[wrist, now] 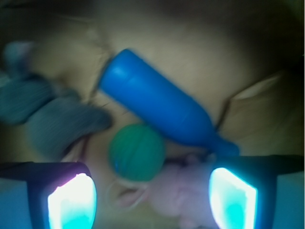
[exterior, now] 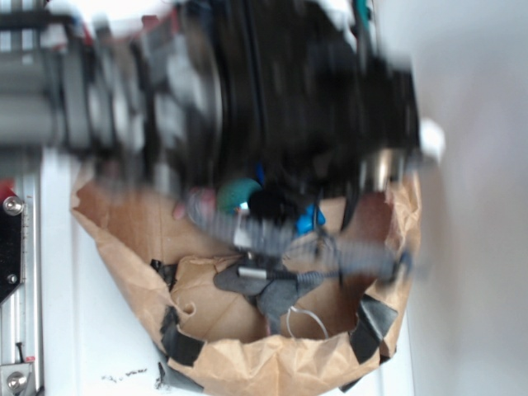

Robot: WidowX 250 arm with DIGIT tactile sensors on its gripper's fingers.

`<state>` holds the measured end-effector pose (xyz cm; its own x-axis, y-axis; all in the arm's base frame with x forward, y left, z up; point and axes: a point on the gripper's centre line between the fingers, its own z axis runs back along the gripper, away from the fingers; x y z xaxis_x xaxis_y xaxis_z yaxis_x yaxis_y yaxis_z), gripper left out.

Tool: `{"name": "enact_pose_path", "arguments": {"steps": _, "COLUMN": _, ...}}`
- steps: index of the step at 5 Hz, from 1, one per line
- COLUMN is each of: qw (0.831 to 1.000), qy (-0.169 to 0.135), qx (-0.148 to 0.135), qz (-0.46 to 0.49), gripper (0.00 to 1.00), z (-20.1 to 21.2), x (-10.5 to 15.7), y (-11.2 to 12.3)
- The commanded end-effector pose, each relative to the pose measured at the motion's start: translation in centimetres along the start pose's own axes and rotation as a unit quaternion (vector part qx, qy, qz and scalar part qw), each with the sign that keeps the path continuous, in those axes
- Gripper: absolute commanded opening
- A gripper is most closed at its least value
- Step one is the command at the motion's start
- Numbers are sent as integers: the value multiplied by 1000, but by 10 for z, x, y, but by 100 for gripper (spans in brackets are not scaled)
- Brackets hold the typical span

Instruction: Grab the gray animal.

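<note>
The pink plush (wrist: 178, 191) is between my gripper's fingers, and the gray animal is outside them. Next, I move back over the gray animal (exterior: 271, 299) before I close my gripper.
The gray animal (exterior: 266, 289) lies flat on the floor of the brown paper container, with its thin white string loop (exterior: 304, 318) trailing toward the front. In the wrist view the gray animal (wrist: 52, 119) is a blurred shape at the left, above and outside the left finger. My gripper (wrist: 152, 200) is open, its two pads glowing at the bottom corners. Between the pads lie the pink plush (wrist: 186, 191) and a pale loop; nothing is gripped. In the exterior view the blurred arm (exterior: 272, 107) hangs over the container and hides the gripper's tips.
A blue bottle (wrist: 162, 107) lies slanted across the middle and a green ball (wrist: 137, 152) rests just below it, touching the pink plush. The crumpled paper wall (exterior: 247, 363), patched with black tape, rings everything. A metal rail (exterior: 12, 272) runs along the left.
</note>
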<state>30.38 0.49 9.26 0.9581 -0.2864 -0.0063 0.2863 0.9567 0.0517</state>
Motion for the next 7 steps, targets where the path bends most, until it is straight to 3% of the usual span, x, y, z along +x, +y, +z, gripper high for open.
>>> {"name": "enact_pose_path", "arguments": {"steps": 1, "qw": 990, "qy": -104, "qx": 48, "qz": -87, "gripper": 100, "z": 6, "x": -25, "y": -76}}
{"name": "enact_pose_path", "arguments": {"steps": 2, "qw": 988, "qy": -118, "qx": 40, "qz": -96, "gripper": 100, "z": 8, "x": -26, "y": -89}}
{"name": "enact_pose_path", "arguments": {"steps": 3, "qw": 989, "qy": -104, "qx": 59, "qz": -88, "gripper": 100, "z": 0, "x": -12, "y": -94}}
{"name": "enact_pose_path", "arguments": {"steps": 4, "qw": 991, "qy": -98, "qx": 50, "qz": -79, "gripper": 100, "z": 0, "x": 4, "y": -82}}
{"name": "enact_pose_path", "arguments": {"steps": 5, "qw": 991, "qy": -100, "qx": 23, "qz": -91, "gripper": 100, "z": -9, "x": 18, "y": -73}}
{"name": "enact_pose_path", "arguments": {"steps": 6, "qw": 992, "qy": -90, "qx": 14, "qz": -93, "gripper": 100, "z": -34, "x": 26, "y": -64}}
{"name": "enact_pose_path", "arguments": {"steps": 7, "qw": 992, "qy": -71, "qx": 53, "qz": -85, "gripper": 100, "z": -56, "x": 26, "y": -58}}
